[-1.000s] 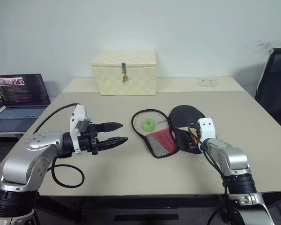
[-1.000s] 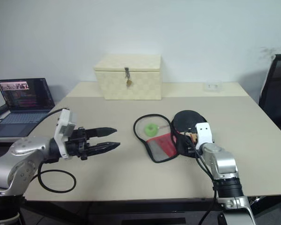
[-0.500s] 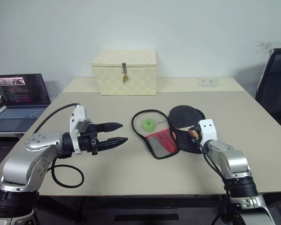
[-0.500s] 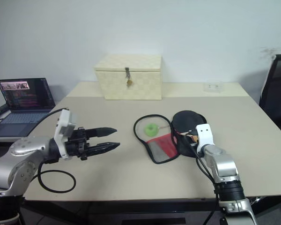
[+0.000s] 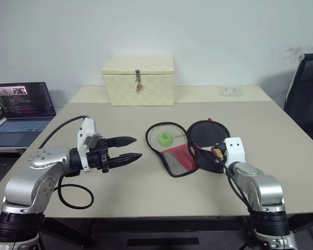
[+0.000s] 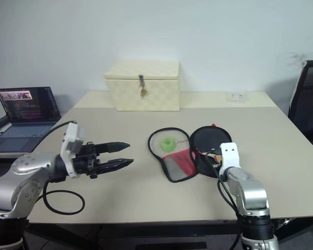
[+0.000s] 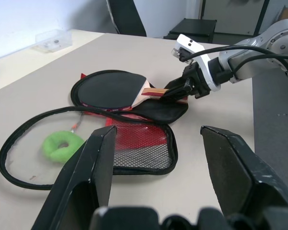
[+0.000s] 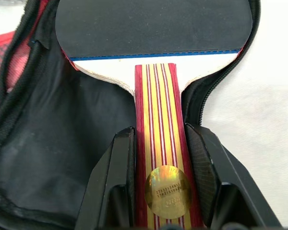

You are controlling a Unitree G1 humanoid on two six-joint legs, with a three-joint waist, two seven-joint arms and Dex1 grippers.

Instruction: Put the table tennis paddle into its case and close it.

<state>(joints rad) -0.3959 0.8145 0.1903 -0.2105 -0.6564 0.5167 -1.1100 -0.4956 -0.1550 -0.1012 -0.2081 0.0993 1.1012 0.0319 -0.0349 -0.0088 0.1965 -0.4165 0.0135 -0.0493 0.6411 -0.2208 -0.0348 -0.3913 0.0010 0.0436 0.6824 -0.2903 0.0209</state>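
My gripper will make the red mesh flap (image 5: 180,158) swing over whole when it folds the flap, because the black zip edge (image 5: 147,137) holds its round loop beside the black half.
The table tennis paddle (image 5: 205,135) has its black face up over the black half of the open case (image 5: 178,159), right of the table's middle. My right gripper (image 8: 160,132) is shut on the striped wooden handle (image 8: 159,124), with one finger on each side, inside the unzipped handle end of the case. The case's red mesh flap (image 7: 134,146) lies spread toward the left, its black zip edge looping around a small green ring (image 5: 165,138). Well left of the case, my left gripper (image 5: 130,148) hovers open above the table and holds nothing.
A cream woven latched box (image 5: 139,80) stands at the back of the table (image 5: 146,192). A laptop (image 5: 22,112) sits on a side surface at the left, a black chair (image 5: 308,88) at the right. A black cable (image 5: 73,195) loops beside my left arm. A small clear box (image 5: 231,90) lies at the far right.
My right gripper has closed on the paddle's handle and drawn back a little toward me, and the paddle shifted with it. The left arm has stayed still.
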